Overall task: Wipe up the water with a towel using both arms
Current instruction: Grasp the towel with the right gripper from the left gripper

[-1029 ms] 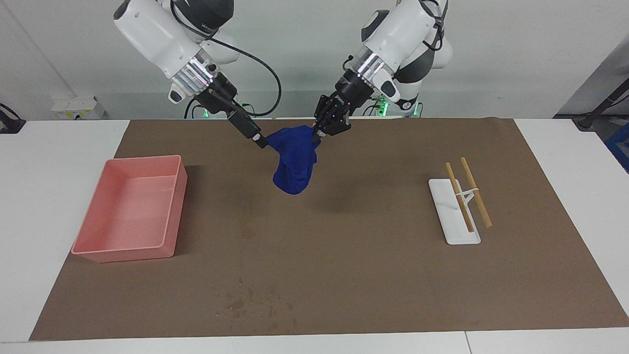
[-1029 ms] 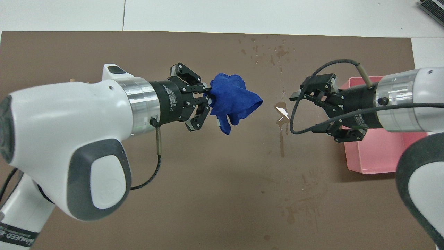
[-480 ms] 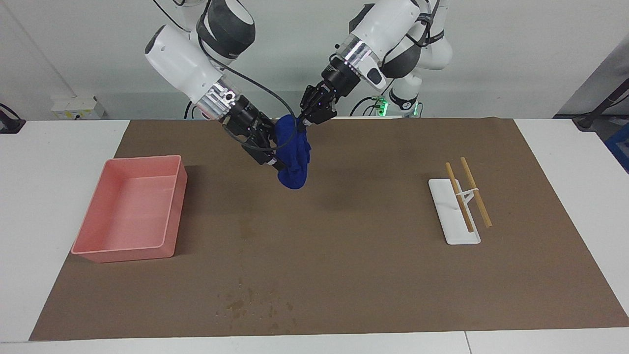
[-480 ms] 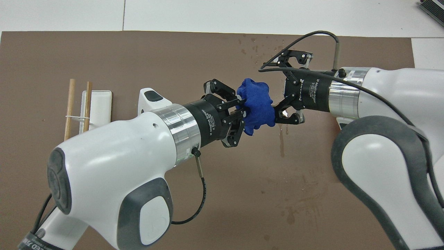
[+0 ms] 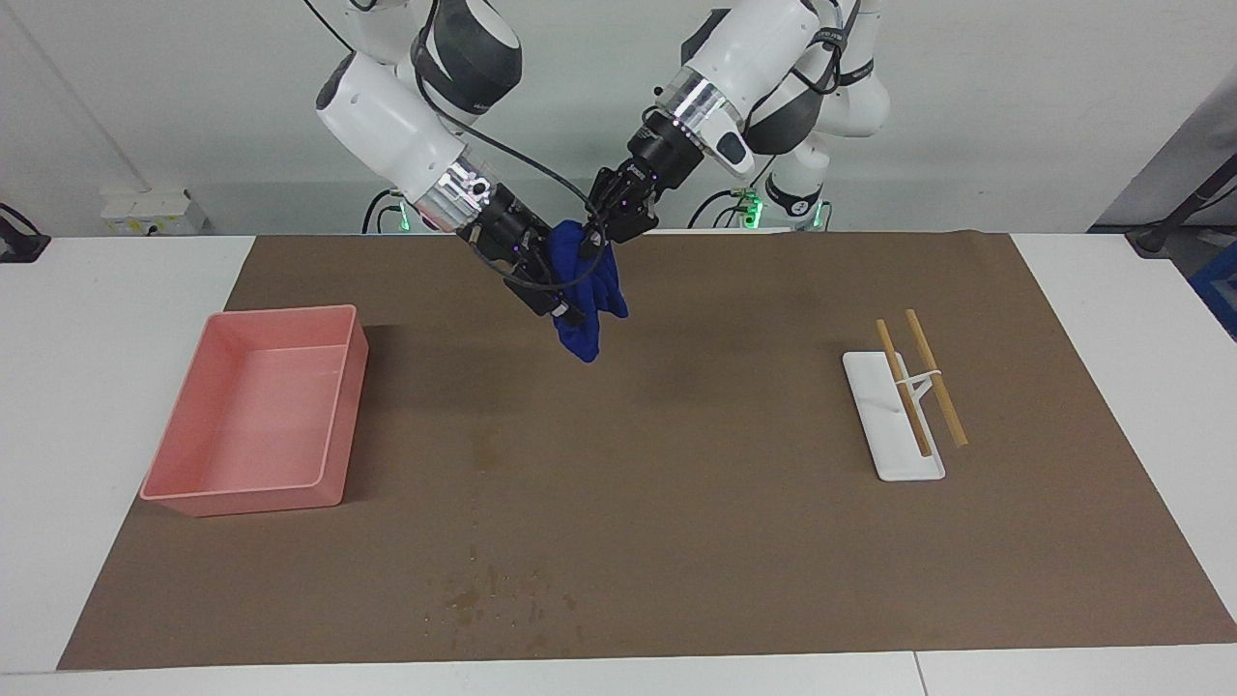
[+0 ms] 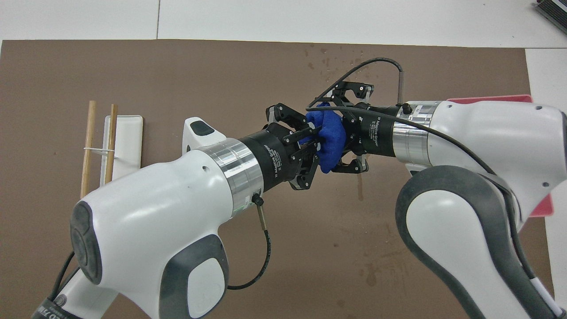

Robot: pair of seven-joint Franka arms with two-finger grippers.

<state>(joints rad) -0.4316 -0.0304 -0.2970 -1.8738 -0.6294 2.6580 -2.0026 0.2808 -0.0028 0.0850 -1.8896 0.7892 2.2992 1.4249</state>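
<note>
Next, I hand over the towel [image 6: 332, 139] that my left gripper is holding and then move my left gripper clear, because the water lies farther out on my right arm's side of the table.
The blue towel [image 5: 588, 295] hangs bunched in the air above the brown mat, between both grippers; it also shows in the overhead view [image 6: 330, 139]. My left gripper [image 5: 594, 240] is shut on the towel's upper part and shows in the overhead view [image 6: 313, 141]. My right gripper [image 5: 560, 304] is pressed against the towel's other side with its jaws spread wide around the cloth [image 6: 332, 135]. The water is a faint darker blotch [image 5: 483, 449] on the mat; from overhead only its streak [image 6: 359, 191] shows under the right gripper.
A pink tray [image 5: 338, 425] sits at the right arm's end, its rim [image 6: 487, 98] partly hidden by the right arm. A white holder [image 5: 894, 454] [image 6: 126, 128] with two wooden sticks lies toward the left arm's end. Small dark speckles [image 5: 503, 599] mark the mat's edge farthest from the robots [image 6: 336, 62].
My right gripper has swung in from beside the tray and put its open jaws around the towel. My left gripper has risen with the towel, which is now bunched between both.
</note>
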